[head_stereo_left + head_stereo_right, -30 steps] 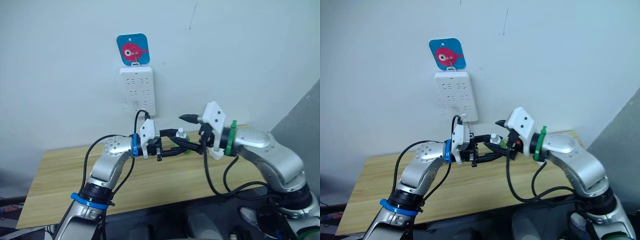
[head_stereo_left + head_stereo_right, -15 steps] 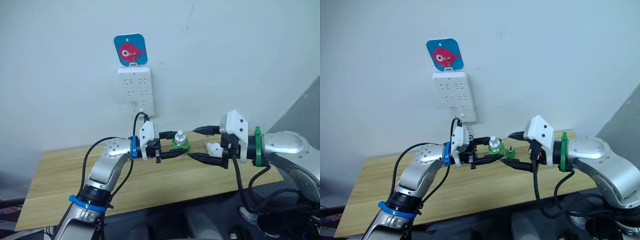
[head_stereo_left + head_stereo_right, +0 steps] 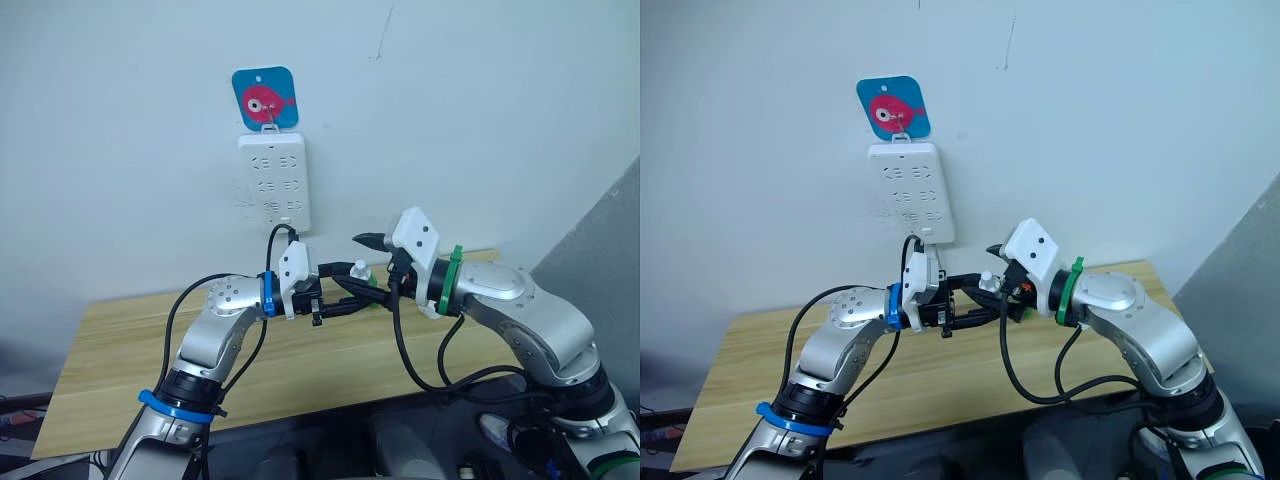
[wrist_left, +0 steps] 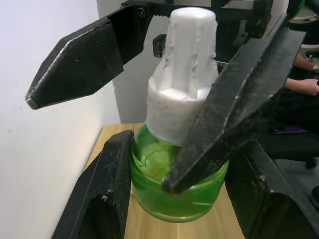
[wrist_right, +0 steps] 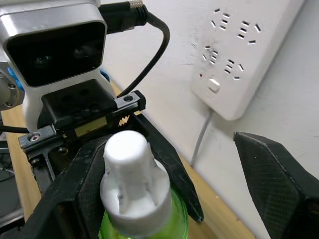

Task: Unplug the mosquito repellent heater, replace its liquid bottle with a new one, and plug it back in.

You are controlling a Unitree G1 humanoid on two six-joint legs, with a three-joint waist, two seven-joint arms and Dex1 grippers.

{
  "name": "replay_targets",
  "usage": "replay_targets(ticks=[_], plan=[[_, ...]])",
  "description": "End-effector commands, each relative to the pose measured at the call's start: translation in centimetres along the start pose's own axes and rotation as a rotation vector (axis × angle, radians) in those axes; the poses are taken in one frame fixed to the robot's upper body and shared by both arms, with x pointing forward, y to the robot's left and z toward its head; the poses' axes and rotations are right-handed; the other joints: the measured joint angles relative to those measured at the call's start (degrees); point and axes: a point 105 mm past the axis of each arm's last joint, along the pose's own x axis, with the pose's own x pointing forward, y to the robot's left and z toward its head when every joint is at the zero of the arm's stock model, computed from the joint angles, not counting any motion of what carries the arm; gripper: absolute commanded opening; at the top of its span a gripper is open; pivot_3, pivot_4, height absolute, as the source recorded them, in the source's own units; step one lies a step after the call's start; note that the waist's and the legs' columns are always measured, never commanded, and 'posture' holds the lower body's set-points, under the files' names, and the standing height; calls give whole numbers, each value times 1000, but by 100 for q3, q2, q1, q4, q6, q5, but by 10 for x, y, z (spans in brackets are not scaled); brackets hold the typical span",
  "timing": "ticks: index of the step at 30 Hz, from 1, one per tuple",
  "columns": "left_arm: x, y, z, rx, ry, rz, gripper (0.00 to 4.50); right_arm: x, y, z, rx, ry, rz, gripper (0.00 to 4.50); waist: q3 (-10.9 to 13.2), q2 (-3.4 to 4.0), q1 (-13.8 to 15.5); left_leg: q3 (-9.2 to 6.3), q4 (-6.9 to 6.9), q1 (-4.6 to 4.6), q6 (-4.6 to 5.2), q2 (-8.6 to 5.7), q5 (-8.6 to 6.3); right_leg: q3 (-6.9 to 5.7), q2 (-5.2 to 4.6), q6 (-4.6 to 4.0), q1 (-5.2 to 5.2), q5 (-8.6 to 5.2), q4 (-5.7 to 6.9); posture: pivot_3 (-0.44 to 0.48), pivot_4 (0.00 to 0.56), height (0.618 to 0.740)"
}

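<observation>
The white top goes up in a tall narrow stem [image 5: 127, 152], so the robot should expect a dark wick hidden beneath it on the liquid bottle [image 5: 173, 219].
My left gripper [image 3: 360, 287] is shut on the liquid bottle [image 4: 174, 191], a green one with a white top [image 5: 130, 185], and holds it upright above the wooden table [image 3: 120, 340]. Its two fingers [image 4: 105, 199] press the green body from both sides. My right gripper [image 3: 352, 262] is open, its fingers [image 5: 273, 184] straddling the white top from the opposite side; one of them [image 4: 234, 109] crosses close in front of the bottle. The mosquito repellent heater is out of view.
A tall white power strip [image 3: 274, 182] hangs on the wall under a blue fish sticker [image 3: 265, 98], just behind and above both grippers. Its cord [image 5: 202, 134] drops toward the table. A grey panel [image 3: 610, 240] rises at the right.
Half a second ago my right gripper was a little to the right, short of the bottle's top. It has moved left and now straddles the bottle's top. The left gripper kept its hold.
</observation>
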Motion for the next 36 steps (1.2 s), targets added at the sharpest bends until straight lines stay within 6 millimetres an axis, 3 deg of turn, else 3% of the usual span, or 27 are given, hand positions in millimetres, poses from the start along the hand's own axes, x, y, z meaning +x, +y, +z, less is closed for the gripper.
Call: replay_targets(ticks=[1,7,12,19,26,29,36], plan=[[2,-3,13,41,-34,-13,2239,-22,-8,9,-24,-25,-16,3880,0,0,7,-1,0,0,0,0,0,-1,0,0,1,0,-1,-217,86,740],[1,-4,13,37,-31,-10,2239,-53,-2,6,-11,43,66,3880,0,0,2,6,0,1,1,-1,0,0,8,2,2,-1,-1,-225,87,740],[1,-3,12,36,-29,-10,2239,-65,4,6,-9,85,117,3880,0,-1,-3,12,0,3,2,0,-1,1,14,25,2,-15,-1,-230,86,740],[1,-4,10,36,-21,-14,2239,-42,12,25,-23,2,118,3880,-1,-1,-17,18,-1,4,2,3,-1,3,14,25,1,-15,0,-231,85,740],[2,-5,11,38,-22,-22,2239,-22,9,23,11,-14,109,3880,-1,-1,13,13,2,0,2,-3,-1,4,10,3,1,-1,-2,-221,85,740],[2,-5,11,40,-21,-21,2239,-21,10,22,20,-17,126,3296,-1,-1,10,14,1,0,2,-3,-1,4,9,2,0,-1,-2,-217,85,740],[2,-4,11,40,-18,-20,2239,-24,16,25,-2,-26,165,822,-1,-1,3,14,0,2,2,0,-1,3,9,3,0,-2,-1,-221,85,740]])
